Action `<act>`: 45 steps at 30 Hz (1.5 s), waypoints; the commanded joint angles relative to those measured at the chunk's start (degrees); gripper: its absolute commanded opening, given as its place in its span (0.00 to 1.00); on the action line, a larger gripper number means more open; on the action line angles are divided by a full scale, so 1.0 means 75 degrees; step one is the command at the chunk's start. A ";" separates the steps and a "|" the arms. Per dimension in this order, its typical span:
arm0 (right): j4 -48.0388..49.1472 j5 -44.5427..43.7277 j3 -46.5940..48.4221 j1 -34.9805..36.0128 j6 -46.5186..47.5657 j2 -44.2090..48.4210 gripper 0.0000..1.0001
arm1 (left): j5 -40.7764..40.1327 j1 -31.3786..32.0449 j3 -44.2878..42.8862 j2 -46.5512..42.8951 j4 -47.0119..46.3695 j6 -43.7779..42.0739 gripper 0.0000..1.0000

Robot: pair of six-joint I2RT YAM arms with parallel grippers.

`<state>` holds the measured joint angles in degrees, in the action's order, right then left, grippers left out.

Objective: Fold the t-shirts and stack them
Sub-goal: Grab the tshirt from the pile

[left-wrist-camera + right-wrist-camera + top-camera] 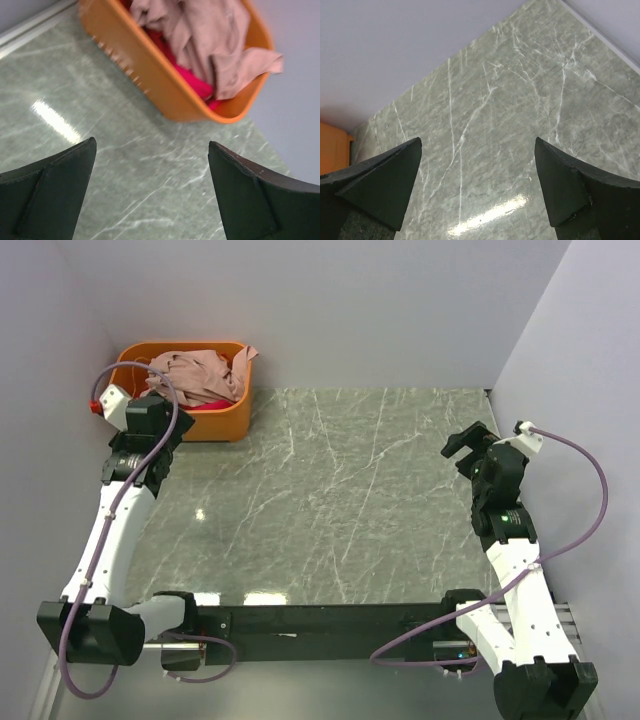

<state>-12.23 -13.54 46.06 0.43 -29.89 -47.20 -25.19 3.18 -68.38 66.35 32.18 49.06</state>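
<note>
I should now reach into the tub with my left gripper until its open fingers are on both sides of a fold (154, 15), because the pink-tan t-shirt (205, 377) lies uncovered above the magenta one.
A crumpled dusty pink-tan t-shirt (193, 373) lies on top of a magenta t-shirt (212, 403) inside an orange tub (220, 424) at the table's back left. In the left wrist view the pink-tan shirt (210, 35) spills over the tub's rim (150, 85), with magenta cloth (192, 82) beneath it. My left gripper (150, 412) hovers beside the tub's near side, open and empty (151, 150). My right gripper (462, 443) is open and empty above the right side of the table (477, 145).
The grey marble table (330, 500) lies between the arms. Lilac walls close in on the left, back and right. The tub's corner shows at the left edge of the right wrist view (332, 147).
</note>
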 commanded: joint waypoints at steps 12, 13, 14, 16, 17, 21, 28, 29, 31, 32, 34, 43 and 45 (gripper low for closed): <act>-0.0279 0.0410 0.0724 -0.0033 0.0446 -0.0362 1.00 | -0.0648 -0.0283 -0.2856 0.3011 -0.1010 -0.1514 0.99; -0.0361 0.0457 0.0772 -0.0033 0.0469 -0.0456 1.00 | -0.0742 -0.0295 -0.3010 0.3524 -0.0975 -0.1491 0.99; -0.0478 0.0469 0.0842 -0.0010 0.0458 -0.0526 1.00 | -0.0847 -0.0307 -0.3151 0.3772 -0.0975 -0.1490 0.99; -0.0409 0.0621 0.0808 -0.0022 0.0679 -0.0690 1.00 | -0.0837 -0.0365 -0.3782 0.4346 -0.0789 -0.1514 0.99; -0.0316 0.0691 0.0784 -0.0022 0.0692 -0.0761 1.00 | -0.0837 -0.0389 -0.4330 0.4929 -0.0451 -0.1525 1.00; -0.0432 0.0832 0.0912 -0.0022 0.0762 -0.1124 1.00 | -0.0731 -0.0401 -0.5574 0.6257 0.0278 -0.1608 0.99; -0.0210 0.0996 0.0749 -0.0022 0.0739 -0.1090 1.00 | -0.0544 -0.0799 -0.6105 0.7243 -0.0072 -0.1455 0.62; -0.0175 0.1043 0.0714 -0.0022 0.0739 -0.1078 1.00 | -0.0497 -0.0811 -0.6187 0.7278 -0.0130 -0.1467 0.52; -0.0128 0.1125 0.0690 -0.0022 0.0739 -0.1066 0.99 | -0.0298 -0.0811 -0.6339 0.7314 -0.0236 -0.1583 0.16; -0.0092 0.1137 0.0679 -0.0022 0.0739 -0.1054 0.99 | -0.0228 -0.0799 -0.6502 0.7291 -0.0260 -0.1688 0.03; -0.0011 0.1196 0.0667 -0.0022 0.0716 -0.1054 0.99 | -0.0181 -0.0811 -0.6632 0.7139 -0.0376 -0.1806 0.00; 0.0329 0.1383 0.0480 -0.0022 0.0657 -0.0914 0.97 | 0.1060 -0.0764 -0.5837 0.5126 -0.1981 -0.2193 0.00; 0.0400 0.1442 0.0444 -0.0033 0.0646 -0.0809 0.97 | 0.1494 -0.0636 -0.5731 0.4599 -0.2216 -0.2287 0.00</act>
<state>-12.58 -3.55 49.56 0.43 -25.21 -55.33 -18.85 -2.39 -110.76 112.16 25.19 34.37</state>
